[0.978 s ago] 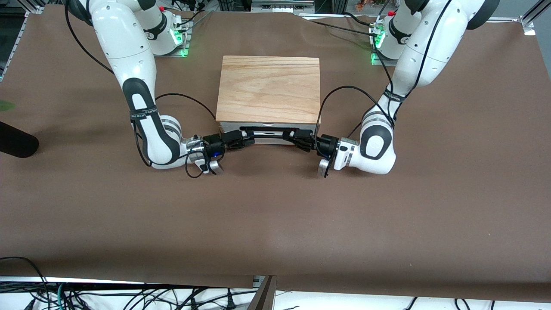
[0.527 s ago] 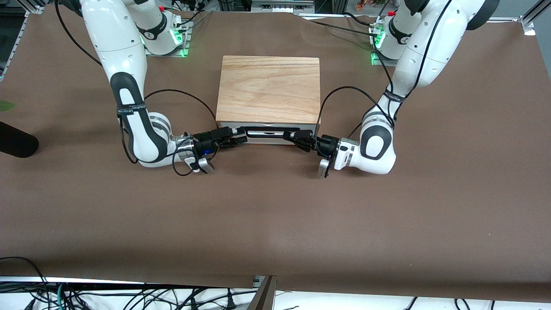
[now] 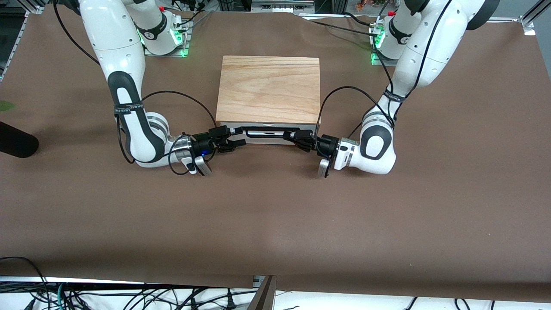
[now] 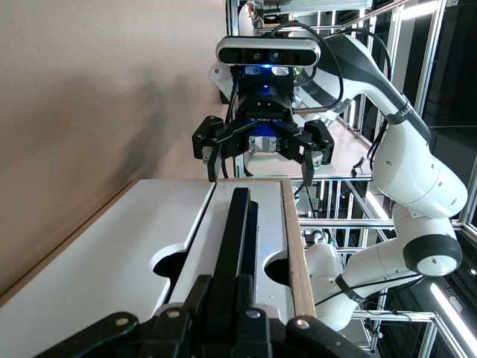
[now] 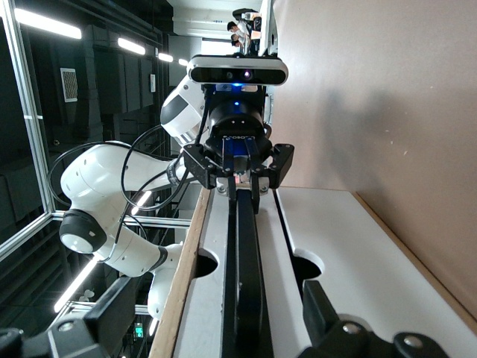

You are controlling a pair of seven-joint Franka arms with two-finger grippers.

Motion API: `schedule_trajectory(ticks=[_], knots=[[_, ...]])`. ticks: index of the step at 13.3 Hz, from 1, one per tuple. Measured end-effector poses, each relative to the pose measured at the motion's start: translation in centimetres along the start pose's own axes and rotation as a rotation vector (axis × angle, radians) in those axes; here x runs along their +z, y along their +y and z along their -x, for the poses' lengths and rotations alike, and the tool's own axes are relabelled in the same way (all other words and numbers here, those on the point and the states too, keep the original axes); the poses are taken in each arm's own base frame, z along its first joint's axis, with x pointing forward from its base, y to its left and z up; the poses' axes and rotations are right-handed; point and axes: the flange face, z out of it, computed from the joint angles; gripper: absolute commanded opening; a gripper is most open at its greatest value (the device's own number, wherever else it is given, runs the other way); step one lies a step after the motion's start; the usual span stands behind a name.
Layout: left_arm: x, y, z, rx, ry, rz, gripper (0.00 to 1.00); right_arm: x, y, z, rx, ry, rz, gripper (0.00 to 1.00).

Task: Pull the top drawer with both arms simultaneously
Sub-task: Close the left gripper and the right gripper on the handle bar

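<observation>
I expect the top drawer [image 5: 276, 291] to slide straight out by itself when I pull, because a dark gap [image 5: 285, 230] separates it from the second white panel.
The top drawer [image 3: 267, 138] is the white front panel under the box's wood top, with a thin black bar handle [image 3: 269, 129]. None of its interior shows. My left gripper [image 3: 294, 137] is shut on the handle at the left arm's end; in the left wrist view [image 4: 227, 287] its fingers pinch the bar [image 4: 237, 224]. My right gripper [image 3: 237, 137] is open at the handle's other end. In the right wrist view [image 5: 227, 317] its fingers [image 5: 320, 306] stand wide on either side of the bar [image 5: 246, 276] without touching it.
The box's wood top slab [image 3: 269, 88] lies above the drawers, and a second white panel [image 4: 97, 276] sits below the top drawer. Both arm bases [image 3: 165, 34] stand beyond the box. A black object [image 3: 15, 140] lies at the right arm's table end.
My right gripper has drawn back along the handle toward the right arm's end and opened. My left gripper stays shut on the handle. The drawer has not visibly moved.
</observation>
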Motion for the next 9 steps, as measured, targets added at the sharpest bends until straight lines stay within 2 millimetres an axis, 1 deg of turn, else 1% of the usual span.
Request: schedule_trajectory(ticks=[4, 9], knots=[[0.0, 0.0, 0.0, 0.000, 0.000, 0.000, 0.00, 0.3, 0.0, -0.3, -0.005, 0.030, 0.002, 0.99], [0.0, 0.0, 0.0, 0.000, 0.000, 0.000, 0.00, 1.8, 0.3, 0.1, 0.006, 0.047, -0.011, 0.99]])
